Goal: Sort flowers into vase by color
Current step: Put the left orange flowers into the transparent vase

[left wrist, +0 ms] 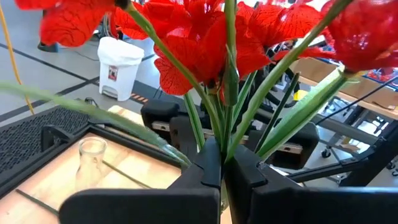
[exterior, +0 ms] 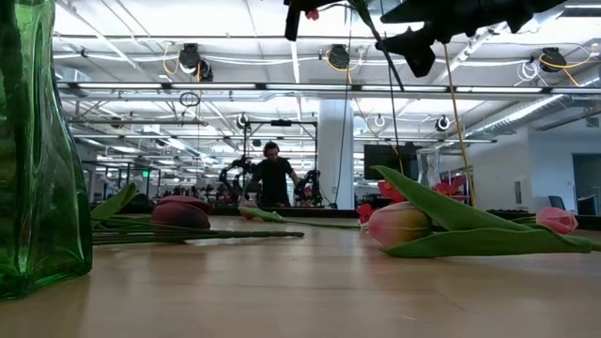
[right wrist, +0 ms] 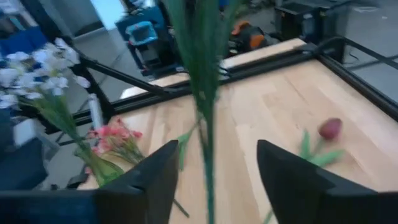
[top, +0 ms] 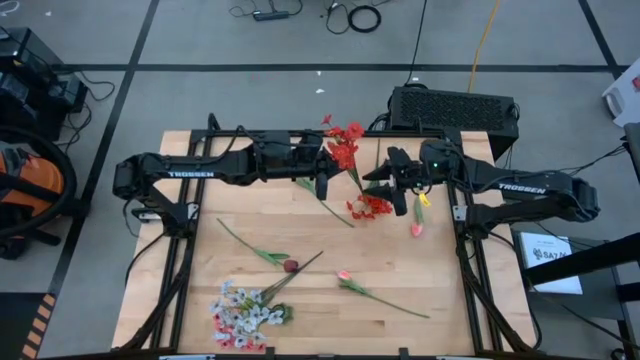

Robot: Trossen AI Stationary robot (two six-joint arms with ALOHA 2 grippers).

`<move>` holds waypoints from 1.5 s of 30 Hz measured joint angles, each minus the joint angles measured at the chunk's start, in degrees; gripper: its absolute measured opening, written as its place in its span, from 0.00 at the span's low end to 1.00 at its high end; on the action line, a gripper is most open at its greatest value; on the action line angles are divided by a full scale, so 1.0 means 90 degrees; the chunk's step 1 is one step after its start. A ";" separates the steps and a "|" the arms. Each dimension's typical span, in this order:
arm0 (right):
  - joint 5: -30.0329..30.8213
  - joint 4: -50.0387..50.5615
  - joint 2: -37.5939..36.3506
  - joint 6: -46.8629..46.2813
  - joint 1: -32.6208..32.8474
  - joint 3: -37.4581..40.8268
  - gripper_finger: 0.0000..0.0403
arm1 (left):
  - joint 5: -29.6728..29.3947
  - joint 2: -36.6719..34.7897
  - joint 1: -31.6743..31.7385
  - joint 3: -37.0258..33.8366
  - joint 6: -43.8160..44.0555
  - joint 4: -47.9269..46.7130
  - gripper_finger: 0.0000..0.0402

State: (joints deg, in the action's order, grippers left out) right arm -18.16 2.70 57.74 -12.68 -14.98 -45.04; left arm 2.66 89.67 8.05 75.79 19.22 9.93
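Observation:
My left gripper is pinching the red flower just below its blooms (left wrist: 225, 127). Next, my right gripper grabs its lower stems (right wrist: 209, 152) before carrying the flower to the clear bottle.
My left gripper (top: 322, 178) is shut on a red-flowered stem (top: 345, 142) above the middle of the table's far half; its blooms (left wrist: 205, 37) fill the left wrist view. My right gripper (top: 392, 186) is open just to the right of it, and a thin green stem (right wrist: 205, 118) runs between its fingers, with a gap on each side. More red blooms (top: 371, 207) sit below the two grippers. A maroon tulip (top: 290, 266) and a pink tulip (top: 343, 275) lie flat on the table. White sprigs (right wrist: 37, 78) and pink sprays (right wrist: 115, 138) stand in a green vase (exterior: 38, 160) near the near left corner. My left gripper pinches the red flower's bundle of green stems (left wrist: 222, 146) between its two fingers, a little below the blooms. The fingers lie across the stems. The blooms stand out past the fingers, well above the table. The stems' lower end is hidden.
A pink tulip (top: 417, 228) lies to the right, under my right arm. A small clear glass bottle (left wrist: 92, 155) stands on the table. A black box (top: 452, 105) sits behind the far edge. A person (exterior: 272, 174) stands far back in the room.

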 joint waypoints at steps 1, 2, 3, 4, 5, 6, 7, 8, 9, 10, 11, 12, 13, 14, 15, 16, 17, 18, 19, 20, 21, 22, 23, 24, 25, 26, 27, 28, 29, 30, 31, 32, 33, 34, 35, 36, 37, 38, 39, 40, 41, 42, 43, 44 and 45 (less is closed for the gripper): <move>-0.0047 -0.0104 0.0029 0.0018 0.0002 0.0000 0.55 | 0.0000 0.0000 0.0000 0.0000 0.0000 -0.0022 0.01; -0.0053 -0.0172 0.0046 0.0052 0.0002 0.0000 0.57 | 0.0000 0.0000 0.0000 0.0000 0.0000 -0.0039 0.01; -0.0052 -0.0175 0.0067 0.0106 0.0005 0.0000 0.59 | 0.0000 0.0000 0.0000 0.0000 0.0000 -0.0036 0.01; -0.0042 -0.0195 0.0104 0.0167 0.0005 0.0000 0.60 | 0.0000 0.0000 0.0000 0.0000 0.0002 -0.0036 0.02; -0.0030 -0.0230 0.0139 0.0200 0.0005 0.0000 0.62 | -0.0006 0.0000 0.0000 0.0000 0.0002 -0.0034 0.02; -0.0031 -0.0249 0.0168 0.0203 0.0005 0.0000 0.62 | -0.0018 0.0000 0.0000 0.0000 0.0000 -0.0036 0.02; -0.0029 -0.0296 0.0191 0.0203 0.0005 0.0000 0.63 | -0.0022 0.0000 0.0000 0.0000 0.0000 -0.0039 0.02; -0.0031 -0.0395 0.0214 0.0207 0.0005 0.0000 0.63 | -0.0031 0.0000 0.0000 0.0000 0.0002 -0.0041 0.02; -0.0034 -0.0541 0.0248 0.0211 0.0011 0.0000 0.63 | -0.0049 0.0000 0.0000 0.0000 0.0002 -0.0039 0.02; -0.0031 -0.0674 0.0281 0.0211 0.0015 0.0000 0.63 | -0.0061 0.0000 0.0000 0.0000 0.0000 -0.0039 0.02; -0.0031 -0.0751 0.0320 0.0214 0.0017 0.0000 0.63 | -0.0066 0.0000 0.0000 0.0000 0.0001 -0.0039 0.02; -0.0033 -0.0865 0.0369 0.0215 0.0017 0.0000 0.62 | -0.0068 0.0000 0.0000 0.0000 0.0002 -0.0040 0.02; -0.0029 -0.1000 0.0413 0.0218 0.0017 0.0000 0.61 | -0.0068 0.0000 0.0000 0.0000 0.0002 -0.0041 0.02; -0.0031 -0.1050 0.0446 0.0224 0.0017 0.0000 0.61 | -0.0068 0.0000 -0.0010 0.0000 0.0002 -0.0041 0.02; -0.0031 -0.1084 0.0474 0.0239 0.0015 0.0000 0.60 | -0.0068 0.0000 -0.0023 0.0000 0.0000 -0.0041 0.02; -0.0030 -0.1109 0.0493 0.0278 0.0015 0.0000 0.59 | -0.0070 0.0000 -0.0024 0.0000 0.0000 -0.0041 0.02; -0.0030 -0.1110 0.0520 0.0320 0.0015 0.0000 0.57 | -0.0070 0.0000 -0.0034 0.0000 0.0000 -0.0044 0.02; -0.0029 -0.1131 0.0550 0.0331 0.0015 0.0000 0.56 | -0.0070 0.0000 -0.0038 0.0000 0.0000 -0.0052 0.02; -0.0029 -0.1169 0.0574 0.0336 0.0015 0.0000 0.54 | -0.0070 0.0000 -0.0039 0.0000 0.0000 -0.0076 0.02; -0.0029 -0.1215 0.0601 0.0332 0.0015 0.0000 0.52 | -0.0070 0.0000 -0.0040 0.0000 0.0000 -0.0103 0.02; -0.0029 -0.1292 0.0630 0.0329 0.0015 0.0000 0.51 | -0.0070 0.0000 -0.0041 0.0000 0.0002 -0.0137 0.02; -0.0027 -0.1328 0.0640 0.0327 0.0015 0.0000 0.49 | -0.0070 0.0000 -0.0040 0.0000 0.0002 -0.0185 0.02; -0.0027 -0.1323 0.0641 0.0329 0.0015 0.0000 0.47 | -0.0070 0.0000 -0.0039 0.0000 0.0002 -0.0222 0.02; -0.0026 -0.1330 0.0641 0.0330 0.0015 0.0000 0.46 | -0.0070 0.0000 -0.0042 0.0000 0.0002 -0.0228 0.02; -0.0026 -0.1328 0.0643 0.0329 0.0015 0.0000 0.44 | -0.0073 0.0000 -0.0053 0.0000 0.0002 -0.0228 0.03; -0.0026 -0.1335 0.0664 0.0328 0.0015 0.0000 0.43 | -0.0081 0.0000 -0.0068 0.0000 0.0000 -0.0221 0.03; -0.0024 -0.1339 0.0678 0.0330 0.0015 0.0000 0.41 | -0.0096 0.0000 -0.0081 0.0000 0.0000 -0.0215 0.03; -0.0022 -0.1317 0.0687 0.0328 0.0015 0.0000 0.40 | -0.0101 0.0000 -0.0093 0.0000 0.0000 -0.0214 0.03; -0.0024 -0.1314 0.0692 0.0327 0.0015 0.0000 0.38 | -0.0111 0.0000 -0.0109 0.0000 0.0000 -0.0214 0.03; -0.0024 -0.1327 0.0692 0.0330 0.0015 0.0000 0.37 | -0.0121 0.0000 -0.0113 0.0000 -0.0002 -0.0215 0.03; -0.0024 -0.1336 0.0692 0.0327 0.0017 0.0000 0.35 | -0.0133 0.0000 -0.0112 0.0000 -0.0002 -0.0215 0.03; -0.0026 -0.1360 0.0717 0.0328 0.0017 0.0000 0.34 | -0.0141 0.0000 -0.0112 0.0000 0.0000 -0.0214 0.03; -0.0024 -0.1387 0.0751 0.0323 0.0015 0.0000 0.32 | -0.0144 0.0000 -0.0113 0.0000 0.0000 -0.0214 0.03; -0.0023 -0.1366 0.0767 0.0310 0.0015 0.0000 0.31 | -0.0150 0.0000 -0.0112 0.0000 0.0000 -0.0216 0.03; -0.0024 -0.1330 0.0773 0.0284 0.0015 0.0001 0.29 | -0.0159 0.0000 -0.0115 0.0000 0.0000 -0.0218 0.03; -0.0027 -0.1350 0.0786 0.0271 0.0015 0.0002 0.27 | -0.0163 0.0006 -0.0119 0.0000 0.0000 -0.0214 0.03; -0.0029 -0.1396 0.0818 0.0265 0.0021 0.0000 0.24 | -0.0163 0.0023 -0.0119 0.0000 0.0000 -0.0187 0.03; -0.0031 -0.1408 0.0846 0.0246 0.0033 -0.0002 0.21 | -0.0163 0.0031 -0.0121 0.0000 0.0000 -0.0187 0.03; -0.0031 -0.1375 0.0874 0.0216 0.0046 -0.0002 0.19 | -0.0163 0.0041 -0.0124 0.0000 0.0000 -0.0211 0.03; -0.0029 -0.1334 0.0883 0.0192 0.0056 0.0000 0.16 | -0.0165 0.0053 -0.0137 0.0000 0.0000 -0.0229 0.03; -0.0035 -0.1328 0.0883 0.0191 0.0069 0.0002 0.12 | -0.0175 0.0080 -0.0143 0.0000 0.0000 -0.0221 0.03; -0.0039 -0.1342 0.0893 0.0196 0.0087 0.0002 0.09 | -0.0184 0.0100 -0.0152 0.0002 0.0002 -0.0172 0.03; -0.0043 -0.1359 0.0908 0.0201 0.0100 0.0002 0.06 | -0.0183 0.0102 -0.0160 0.0002 0.0004 -0.0176 0.03; -0.0043 -0.1368 0.0919 0.0201 0.0100 0.0002 0.03 | -0.0182 0.0102 -0.0161 0.0002 0.0003 -0.0206 0.03; -0.0046 -0.1347 0.0927 0.0201 0.0099 0.0002 0.02 | -0.0182 0.0107 -0.0165 0.0002 0.0002 -0.0223 0.03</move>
State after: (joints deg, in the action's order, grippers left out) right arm -18.57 -9.42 66.08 -10.87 -14.09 -45.01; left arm 1.02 90.63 6.57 75.81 19.25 7.93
